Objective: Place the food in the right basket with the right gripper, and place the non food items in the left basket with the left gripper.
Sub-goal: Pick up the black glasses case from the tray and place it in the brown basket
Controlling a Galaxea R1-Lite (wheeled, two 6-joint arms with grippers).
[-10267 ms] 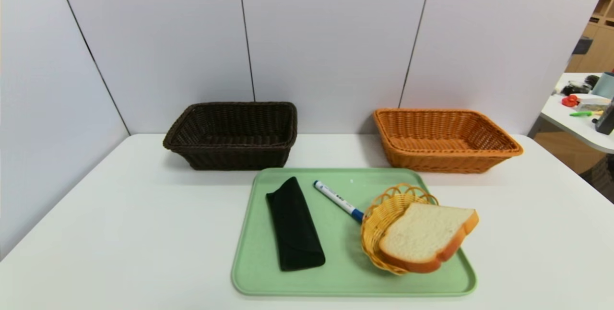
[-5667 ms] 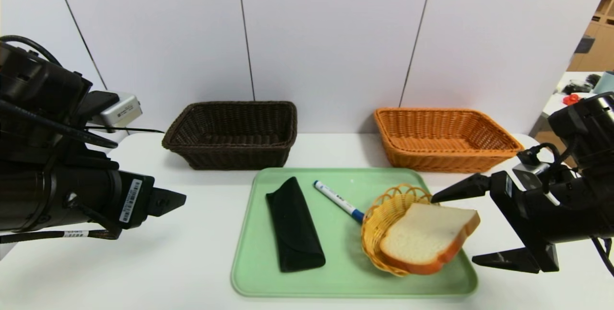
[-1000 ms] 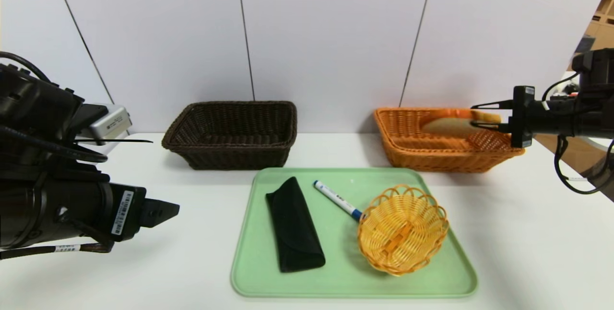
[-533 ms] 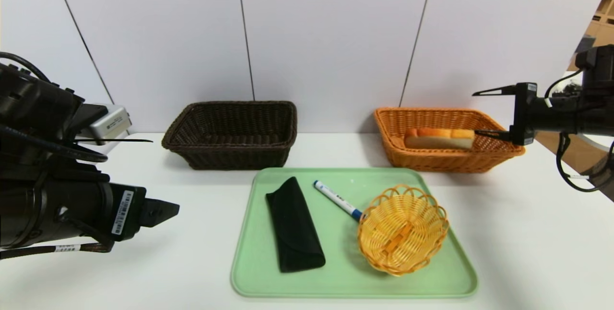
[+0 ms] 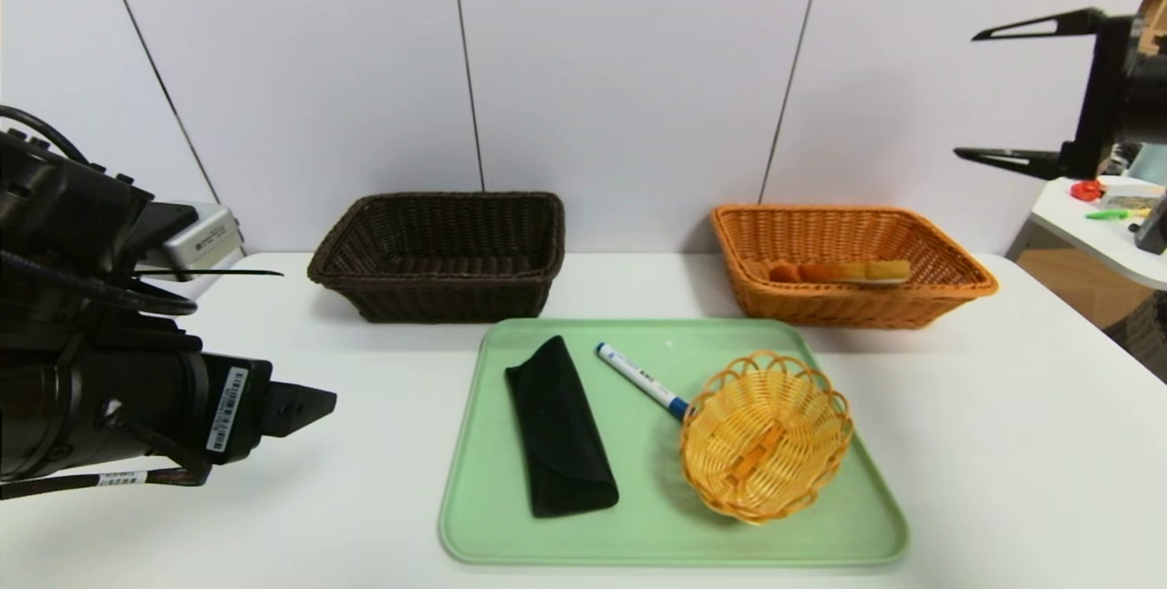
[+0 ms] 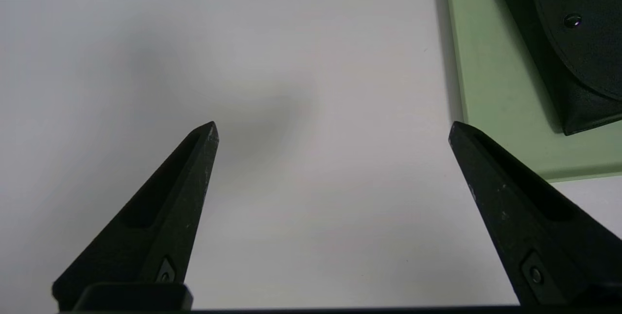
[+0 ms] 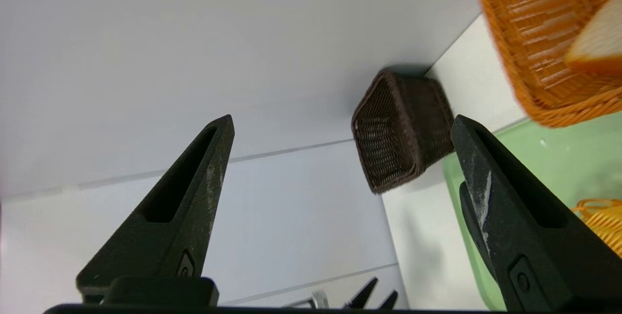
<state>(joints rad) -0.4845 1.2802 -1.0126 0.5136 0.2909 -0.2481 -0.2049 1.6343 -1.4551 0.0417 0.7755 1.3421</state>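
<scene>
The black pouch (image 5: 560,430) will stay stiff and lean above the dark brown basket's rim when the robot lowers it, because the pouch lies straight with crisp edges (image 5: 593,414).
The bread slice (image 5: 843,272) lies flat inside the orange right basket (image 5: 866,292), free of any gripper. My right gripper (image 5: 966,94) hangs open and empty high above that basket's right end; in its wrist view the right gripper (image 7: 342,119) has the wall and the dark brown basket between its fingers, with the bread (image 7: 597,42) off to one side. The black pouch (image 5: 558,429) and the blue-capped white marker (image 5: 643,379) lie on the green tray (image 5: 656,525). The dark brown left basket (image 5: 438,276) is empty. My left gripper (image 6: 332,127) is open over bare table, left of the tray.
A small round yellow basket (image 5: 766,461) stands empty on the tray's right half, touching the marker's cap. White wall panels rise just behind both big baskets. A side table (image 5: 1108,215) with small objects stands beyond the table's right edge.
My right gripper opened and let go of the bread, which settled flat in the orange basket. The gripper then rose up and to the right. The left arm barely moved.
</scene>
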